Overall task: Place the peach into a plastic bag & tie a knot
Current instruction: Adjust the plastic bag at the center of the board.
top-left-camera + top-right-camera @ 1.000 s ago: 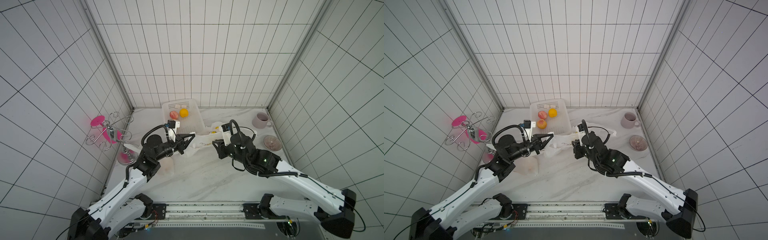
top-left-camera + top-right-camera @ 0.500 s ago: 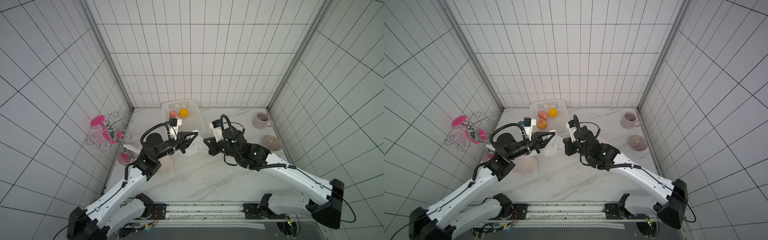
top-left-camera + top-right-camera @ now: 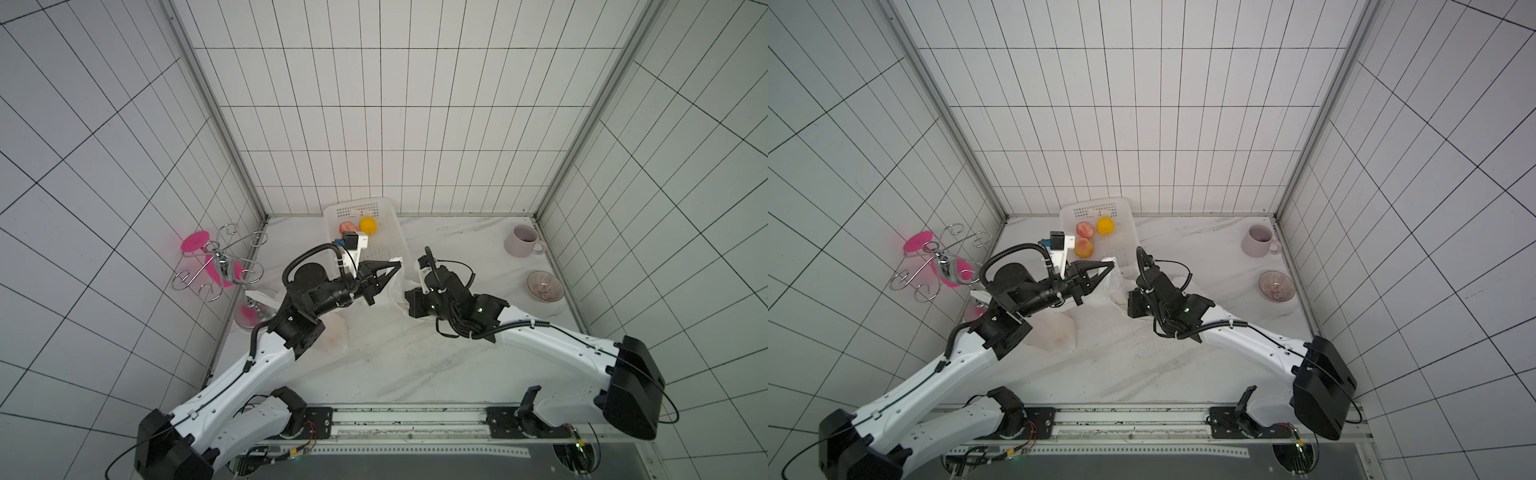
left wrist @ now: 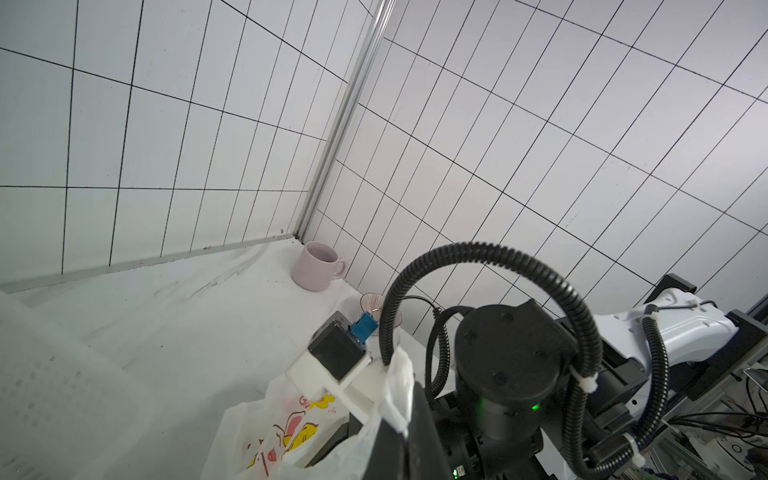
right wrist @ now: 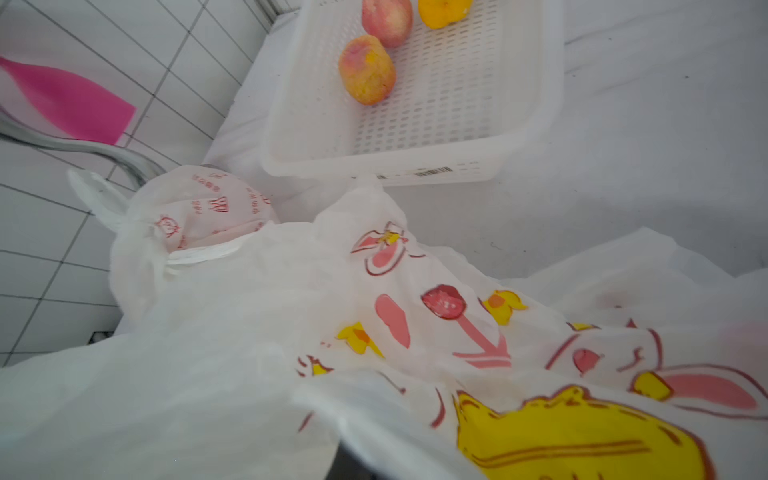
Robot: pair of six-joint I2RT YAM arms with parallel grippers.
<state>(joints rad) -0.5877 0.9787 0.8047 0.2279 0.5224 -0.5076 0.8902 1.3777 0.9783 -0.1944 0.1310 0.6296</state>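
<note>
Next, I lower my left gripper and pull it back before my right gripper takes the near peach (image 3: 1084, 247), because my left gripper is holding the plastic bag (image 3: 1116, 284) up in front of the basket.
A white plastic bag (image 3: 394, 286) with cartoon prints hangs between my two grippers, above the table and in front of the basket. My left gripper (image 3: 397, 262) is shut on the plastic bag's upper edge, and a strip of film (image 4: 397, 390) sticks out past its tips. My right gripper (image 3: 409, 297) presses into the bag from the right. Its jaws are buried under the film (image 5: 415, 332), shut on it. Two peaches (image 3: 1085, 229) (image 3: 1084, 248) lie in the white basket (image 3: 1130, 232) beside an orange (image 3: 1105, 225). Both peaches (image 5: 366, 70) (image 5: 387, 16) also show in the right wrist view.
A second bag (image 3: 1054, 332), knotted with something pinkish inside, lies under my left arm near the left wall. A pink and chrome rack (image 3: 216, 262) stands at the left. A pink mug (image 3: 521, 241) and a ribbed bowl (image 3: 544, 285) sit at the right wall.
My right arm has swung left to the bag and its jaws have closed there. The left gripper has kept its hold and barely shifted.
</note>
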